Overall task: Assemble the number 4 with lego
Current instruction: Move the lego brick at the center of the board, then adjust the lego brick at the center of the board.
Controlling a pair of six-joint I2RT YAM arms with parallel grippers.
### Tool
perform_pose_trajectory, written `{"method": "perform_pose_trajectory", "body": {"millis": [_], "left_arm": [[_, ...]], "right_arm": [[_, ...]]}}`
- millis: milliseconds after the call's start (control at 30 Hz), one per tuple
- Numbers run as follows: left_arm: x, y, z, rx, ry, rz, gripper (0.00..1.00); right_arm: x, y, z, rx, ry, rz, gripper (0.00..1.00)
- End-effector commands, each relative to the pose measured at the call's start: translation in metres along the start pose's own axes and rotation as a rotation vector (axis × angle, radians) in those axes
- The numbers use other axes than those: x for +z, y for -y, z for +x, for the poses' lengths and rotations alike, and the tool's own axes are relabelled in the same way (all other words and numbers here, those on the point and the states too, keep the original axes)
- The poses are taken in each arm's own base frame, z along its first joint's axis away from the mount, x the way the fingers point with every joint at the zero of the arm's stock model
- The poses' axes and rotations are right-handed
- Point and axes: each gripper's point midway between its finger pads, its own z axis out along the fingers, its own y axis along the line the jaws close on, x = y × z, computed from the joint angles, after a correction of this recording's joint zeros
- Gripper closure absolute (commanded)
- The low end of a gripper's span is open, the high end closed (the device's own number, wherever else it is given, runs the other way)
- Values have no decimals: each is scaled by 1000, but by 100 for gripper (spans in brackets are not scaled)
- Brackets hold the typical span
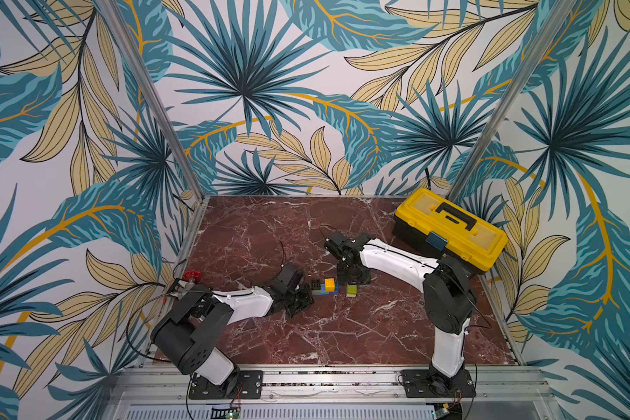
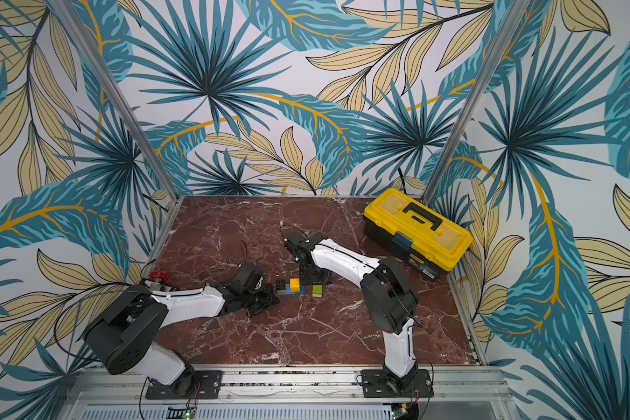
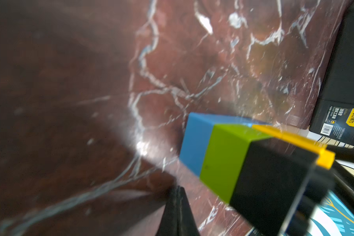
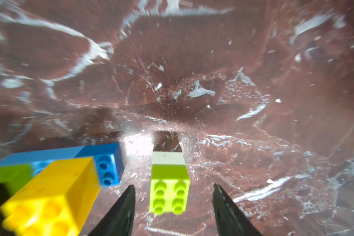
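Observation:
My left gripper is crowding the black brick [image 1: 315,285], so I should move it back before my right gripper lifts the group by the yellow brick [image 1: 329,284] over the lime-green studs.
A joined lego group lies mid-table: black brick [image 1: 315,286], light-blue bar [image 1: 325,290] and yellow brick [image 1: 329,283]; the left wrist view also shows a lime-green brick [image 3: 225,161] between blue and black. My left gripper [image 3: 177,190] is shut and empty, its tips just left of the black brick [image 2: 280,284]. A separate lime-green brick on a white brick [image 4: 169,161] stands upright, studs up, to the right [image 1: 351,290]. My right gripper [image 4: 173,187] hangs over the green-and-white pair, open, one finger on each side with gaps. No finished number 4 shows.
A big yellow toolbox [image 1: 450,227] stands at the back right corner. A red valve handle [image 1: 190,275] sits at the table's left edge behind my left arm. Metal rails frame the red marble table [image 1: 306,327].

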Motion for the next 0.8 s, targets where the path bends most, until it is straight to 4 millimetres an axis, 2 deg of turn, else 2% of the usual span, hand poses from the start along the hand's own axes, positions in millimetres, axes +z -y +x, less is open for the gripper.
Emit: {"method": "perform_pose_trajectory", "body": {"millis": [0,100,267,433,533,633,767], "left_arm": [[4,21,-24,38,64,29,100],[11,23,-43,35,87,14,100],[23,33,-79,4,113,41,100],[40,44,-97,-3,81,81,100],[29,32,-99,-9,96,66,100],[3,10,-98,-28,129,34,100],[-30,-10,-78,11,139,-18,100]], "right_arm": [[-20,7,3,-66,34,25,38],[-28,-3,3,-131,65,-17,38],[-38,-30,9,-237,82,-166,36],[-28,-49,9,-304,36,-204,33],[-20,-56,6,-324,2,-187,32],[-16,-61,0,-333,-19,-164,32],[-6,-68,-1,-331,-54,-152,34]]}}
